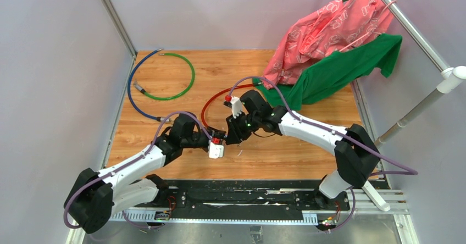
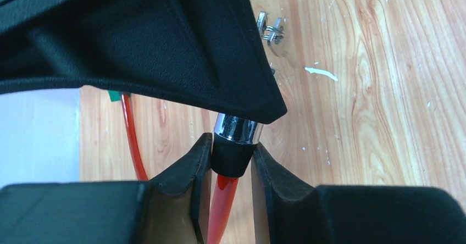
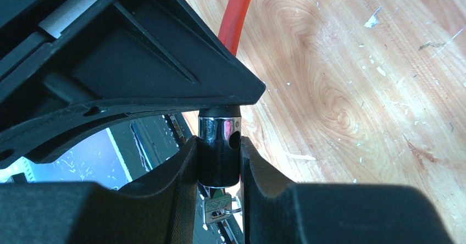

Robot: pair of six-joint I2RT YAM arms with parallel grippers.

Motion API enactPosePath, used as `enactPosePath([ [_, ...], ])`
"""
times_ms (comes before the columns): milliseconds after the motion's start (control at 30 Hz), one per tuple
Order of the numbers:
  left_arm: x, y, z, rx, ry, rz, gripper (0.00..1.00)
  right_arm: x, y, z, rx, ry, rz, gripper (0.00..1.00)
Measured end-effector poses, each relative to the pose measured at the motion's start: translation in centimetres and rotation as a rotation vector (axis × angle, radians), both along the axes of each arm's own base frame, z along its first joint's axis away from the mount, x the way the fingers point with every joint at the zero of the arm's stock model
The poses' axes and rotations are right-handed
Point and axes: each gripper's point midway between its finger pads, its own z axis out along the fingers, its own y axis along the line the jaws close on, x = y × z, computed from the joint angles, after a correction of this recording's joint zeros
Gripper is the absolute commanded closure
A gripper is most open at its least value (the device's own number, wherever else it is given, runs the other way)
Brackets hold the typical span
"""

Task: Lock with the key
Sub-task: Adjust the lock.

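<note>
The red cable's pin end is next to the green cloth and the robot's right gripper is holding the lock cylinder, so the left gripper should take over by the collar.
A red cable loops over the wooden table, and both grippers meet at one of its ends. My left gripper is shut on the black collar under the chrome lock cylinder of the red cable. My right gripper is shut on the black-and-chrome lock cylinder, which has a side hole. The key, small and silver on a ring, sticks into the cylinder's lower end. In the top view my left gripper and right gripper almost touch. In the left wrist view, the same silver key shows past the right gripper's body.
A blue cable and a green cable lie coiled at the back left. A pink cloth and a green cloth hang over the back right corner. A white pipe slants down on the right.
</note>
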Motion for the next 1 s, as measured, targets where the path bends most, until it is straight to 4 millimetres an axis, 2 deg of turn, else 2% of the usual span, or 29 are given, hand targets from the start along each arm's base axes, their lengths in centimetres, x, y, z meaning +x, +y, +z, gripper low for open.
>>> enactPosePath([
  [67,0.0,-0.1,0.3,-0.013,0.028,0.018,1.00,0.1,-0.1,0.4,0.005,-0.009,-0.005,1.00],
  [100,0.1,-0.1,0.4,-0.019,0.037,0.025,0.94,0.2,-0.1,0.6,0.007,-0.013,-0.008,1.00],
  [133,0.1,-0.2,0.6,-0.024,0.038,0.029,0.75,0.3,-0.2,0.8,0.010,-0.018,-0.012,1.00],
  [167,0.2,-0.2,0.7,-0.028,0.035,0.030,0.52,0.3,-0.2,0.9,0.012,-0.020,-0.015,1.00],
  [200,0.2,-0.2,0.8,-0.030,0.033,0.030,0.46,0.3,-0.2,1.0,0.012,-0.019,-0.016,1.00],
  [300,0.2,-0.5,1.2,-0.041,0.019,0.021,0.45,0.4,-0.1,1.1,0.015,-0.010,-0.025,1.00],
  [500,0.3,-0.6,1.4,-0.042,-0.003,0.016,0.67,0.6,0.3,1.6,0.034,-0.009,-0.036,1.00],
  [633,0.5,-0.5,1.3,-0.029,-0.021,0.015,1.00,0.7,0.4,1.9,0.042,-0.013,-0.041,1.00],
  [733,0.5,-0.6,1.4,-0.030,-0.024,0.013,1.00,0.7,0.3,2.0,0.043,-0.017,-0.043,1.00],
  [767,0.5,-0.6,1.5,-0.033,-0.026,0.013,1.00,0.8,0.3,2.1,0.044,-0.021,-0.045,0.95],
  [867,0.6,-0.7,1.8,-0.043,-0.013,0.022,1.00,0.9,0.2,2.5,0.046,-0.036,-0.051,0.66],
  [933,0.7,-1.0,2.3,-0.067,0.047,0.053,1.00,1.1,-0.1,3.0,0.047,-0.057,-0.059,0.55],
  [1000,0.9,-1.2,2.9,-0.099,0.115,0.094,1.00,1.5,-0.6,3.9,0.049,-0.087,-0.075,0.47],
])
